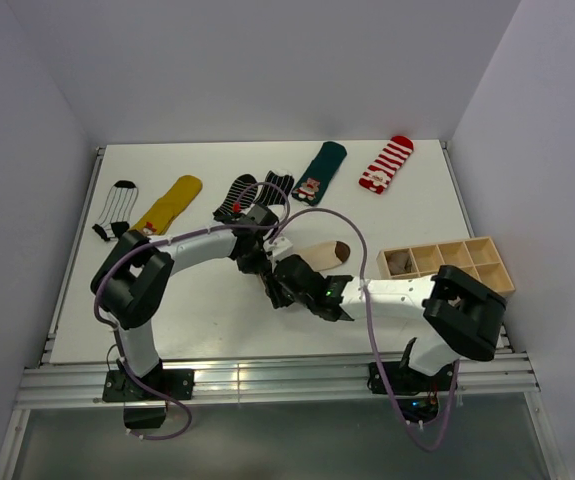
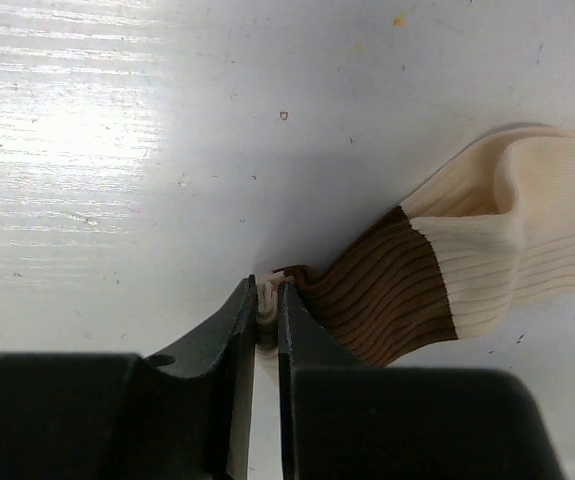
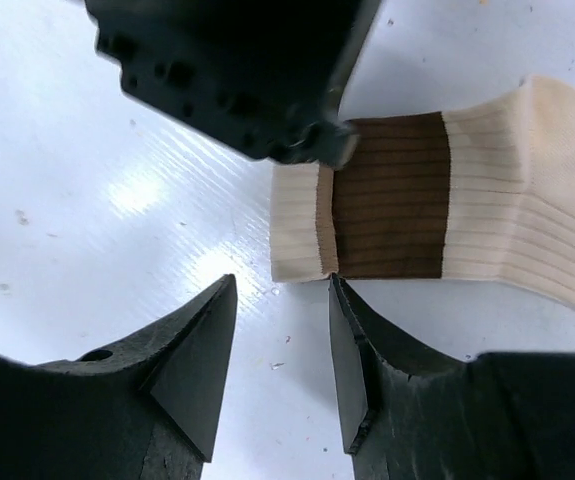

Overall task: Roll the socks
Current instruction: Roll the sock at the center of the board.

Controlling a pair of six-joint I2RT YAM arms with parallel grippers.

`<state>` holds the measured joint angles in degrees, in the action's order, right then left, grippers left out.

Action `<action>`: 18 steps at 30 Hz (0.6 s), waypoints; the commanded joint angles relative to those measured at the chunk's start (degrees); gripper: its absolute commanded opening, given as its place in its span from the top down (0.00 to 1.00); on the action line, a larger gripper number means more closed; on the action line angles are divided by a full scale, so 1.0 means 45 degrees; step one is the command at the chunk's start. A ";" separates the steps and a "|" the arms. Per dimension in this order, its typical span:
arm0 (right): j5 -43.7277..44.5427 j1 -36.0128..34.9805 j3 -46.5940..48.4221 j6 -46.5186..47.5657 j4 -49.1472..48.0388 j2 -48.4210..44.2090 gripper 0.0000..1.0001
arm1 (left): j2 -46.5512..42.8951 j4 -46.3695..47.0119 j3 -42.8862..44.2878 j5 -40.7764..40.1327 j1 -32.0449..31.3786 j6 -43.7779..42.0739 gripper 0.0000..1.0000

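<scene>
I should grip the cuff's near corner [image 3: 309,264] with my right gripper before rolling the sock, because that corner lies loose and my left gripper pinches only the far side of the cuff [image 3: 297,188].
A cream sock with brown bands [image 1: 319,253] lies flat mid-table. My left gripper [image 1: 254,262] is shut on the edge of its cuff; in the left wrist view the fingertips [image 2: 267,298] pinch a cream fold, and the sock [image 2: 447,270] runs off to the right. My right gripper [image 1: 279,288] is open and empty just in front of the cuff. In the right wrist view its tips [image 3: 282,290] are at the near edge of the sock [image 3: 387,200], the right tip touching it. The left gripper [image 3: 237,70] sits over the cuff there.
Several other socks lie along the back: black-and-white striped [image 1: 116,207], yellow [image 1: 170,203], two dark striped [image 1: 237,196], dark green [image 1: 320,172], red-and-white striped [image 1: 387,164]. A wooden divided box [image 1: 467,250] stands at the right, something pale in its left compartment.
</scene>
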<state>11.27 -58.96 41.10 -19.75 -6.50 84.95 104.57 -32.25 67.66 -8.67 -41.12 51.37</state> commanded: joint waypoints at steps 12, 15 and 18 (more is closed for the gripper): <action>0.3511 -0.1702 0.1569 0.1595 -0.0489 0.1963 0.52 | 0.0609 -0.1310 0.0414 0.0402 -0.0061 -0.0830 0.95; 0.3472 -0.1742 0.1705 0.1693 -0.0469 0.2079 0.51 | 0.0648 -0.1251 0.0375 0.0480 -0.0041 -0.0831 0.95; 0.3375 -0.1761 0.1901 0.1732 -0.0313 0.2469 0.51 | 0.0667 -0.1173 0.0336 0.0578 -0.0061 -0.0811 0.95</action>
<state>24.47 -66.59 46.11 -13.50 -6.48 94.39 105.65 -35.14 69.19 -6.68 -40.80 48.95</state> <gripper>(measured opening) 0.488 0.155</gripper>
